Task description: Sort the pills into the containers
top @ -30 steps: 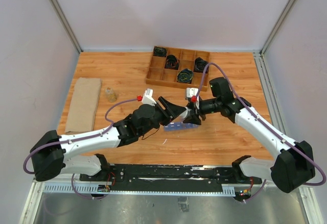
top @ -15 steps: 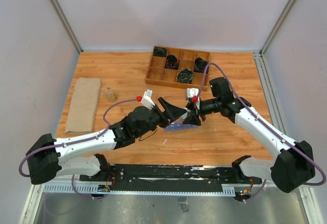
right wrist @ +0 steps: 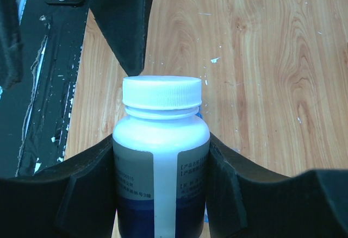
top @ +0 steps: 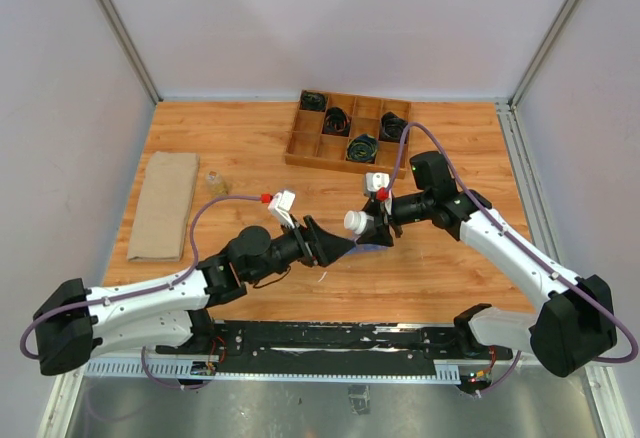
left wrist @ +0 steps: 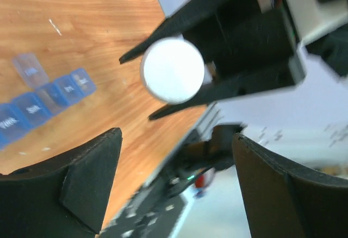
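Observation:
I should roll my left gripper's wrist back before I grip and twist the cap, because the wrist is turned far over while the white cap sits on the bottle.
My right gripper is shut on a white-capped pill bottle and holds it tilted above the table, cap toward the left arm. In the right wrist view the bottle sits between both pads, cap on. The blue pill-organizer strip lies under the bottle, mostly hidden; the left wrist view shows its compartments with one lid open. My left gripper is open and empty, just left of the cap and apart from it. No pills show.
A wooden divided tray with black cables stands at the back. A folded brown cloth lies at the left, with a small clear jar beside it. The black rail runs along the table's near edge.
My left arm has drawn back toward the near left, away from the bottle, so the white cap now shows. The right arm and bottle have stayed in place.

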`<state>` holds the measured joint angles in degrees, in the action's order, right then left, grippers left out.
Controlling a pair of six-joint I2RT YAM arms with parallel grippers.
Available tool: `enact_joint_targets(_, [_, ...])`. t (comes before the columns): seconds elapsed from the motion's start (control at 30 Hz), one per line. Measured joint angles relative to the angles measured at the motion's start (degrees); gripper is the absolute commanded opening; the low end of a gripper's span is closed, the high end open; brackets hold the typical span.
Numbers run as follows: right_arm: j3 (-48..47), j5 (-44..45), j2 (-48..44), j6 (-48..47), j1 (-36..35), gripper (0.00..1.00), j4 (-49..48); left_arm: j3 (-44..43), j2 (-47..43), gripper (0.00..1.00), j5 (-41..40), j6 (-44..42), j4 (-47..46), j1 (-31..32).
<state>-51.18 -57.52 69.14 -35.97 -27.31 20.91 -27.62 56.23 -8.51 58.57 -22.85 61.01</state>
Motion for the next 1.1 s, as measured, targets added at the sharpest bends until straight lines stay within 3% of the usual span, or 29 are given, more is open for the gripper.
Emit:
enact_joint_targets(0.07, [0.0,-0.61,0.0,-0.15,0.0,0.01,0.02,3.04,-2.14,0.99,2.69,-10.19,-2.36,0.04])
enact_joint_targets(0.27, [0.0,-2.62,-0.02,-0.92,0.02,0.01,0.37,13.46,-10.01,0.99,10.47,-43.12,-11.89,-0.59])
enact_joint_targets(0.4, [0.0,-3.63,-0.02,-1.86,0.02,0.0,0.68,15.89,-10.45,0.99,21.53,-56.24,-20.2,-8.72])
enact_joint_targets(0.57, [0.0,-4.66,-0.02,-2.75,0.02,0.01,1.01,17.11,-5.46,0.99,35.71,-61.61,-33.83,-17.4])
enact_joint_targets(0.73, [0.0,-5.31,-0.02,-3.23,0.02,0.01,1.42,12.96,5.03,0.99,45.27,-62.66,-41.24,-19.69])
enact_joint_targets(1.1, [0.0,-5.55,-0.13,-3.39,0.02,0.0,1.66,5.88,17.35,0.89,49.7,-60.41,-48.15,-20.0])
